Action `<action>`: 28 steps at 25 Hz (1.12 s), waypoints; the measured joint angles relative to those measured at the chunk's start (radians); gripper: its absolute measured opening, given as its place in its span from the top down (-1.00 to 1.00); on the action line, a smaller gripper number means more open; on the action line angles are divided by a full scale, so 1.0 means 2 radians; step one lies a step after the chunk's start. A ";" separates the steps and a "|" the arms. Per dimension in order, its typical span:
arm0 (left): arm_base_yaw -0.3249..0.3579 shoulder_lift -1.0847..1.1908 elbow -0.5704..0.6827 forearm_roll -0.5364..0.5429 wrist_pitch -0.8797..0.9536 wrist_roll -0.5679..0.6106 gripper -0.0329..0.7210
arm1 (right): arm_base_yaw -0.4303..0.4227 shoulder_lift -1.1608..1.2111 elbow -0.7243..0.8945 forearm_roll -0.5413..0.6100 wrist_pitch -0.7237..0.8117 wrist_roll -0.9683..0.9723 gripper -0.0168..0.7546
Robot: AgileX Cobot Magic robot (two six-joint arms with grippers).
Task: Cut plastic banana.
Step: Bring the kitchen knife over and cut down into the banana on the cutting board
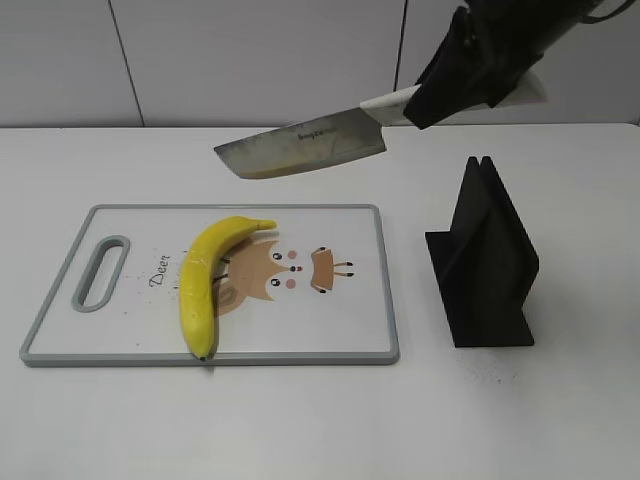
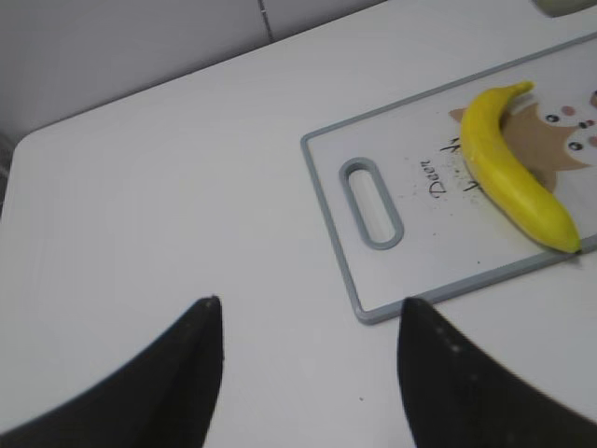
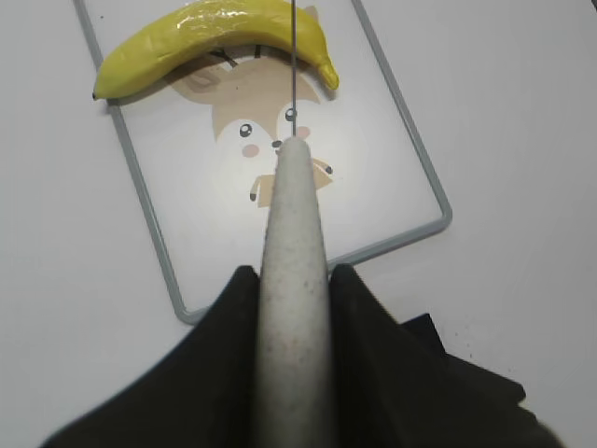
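Note:
My gripper will press the blade across the plastic banana [image 1: 205, 280], and the banana will stay whole because the yellow skin [image 1: 197, 268] is smooth and unbroken along its middle.
The plastic banana [image 1: 205, 280] is whole, glossy yellow, lying on the left half of the white cutting board [image 1: 350, 330]. It also shows in the left wrist view [image 2: 513, 177] and the right wrist view [image 3: 210, 37]. My right gripper [image 1: 460, 85] is shut on the pale handle of a knife [image 1: 300, 150], whose blade hangs in the air above the board's far edge, clear of the banana. In the right wrist view the handle [image 3: 294, 280] sits between the jaws. My left gripper [image 2: 308, 313] is open and empty above bare table, left of the board.
A black knife stand [image 1: 485, 260] sits on the table right of the board. The board [image 2: 373, 289] has a grey rim and a handle slot [image 1: 100, 272] at its left end. The white table ends at a grey wall behind.

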 joint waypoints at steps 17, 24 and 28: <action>-0.101 0.271 -0.085 -0.046 -0.079 0.216 -0.59 | 0.000 0.093 -0.001 0.134 -0.004 -0.229 0.47; -0.101 0.410 -0.179 -0.085 -0.072 0.357 -0.59 | 0.000 0.101 -0.002 0.183 -0.006 -0.288 0.47; -0.101 0.480 -0.221 -0.097 -0.065 0.387 -0.59 | 0.008 0.112 -0.008 0.194 -0.007 -0.296 0.47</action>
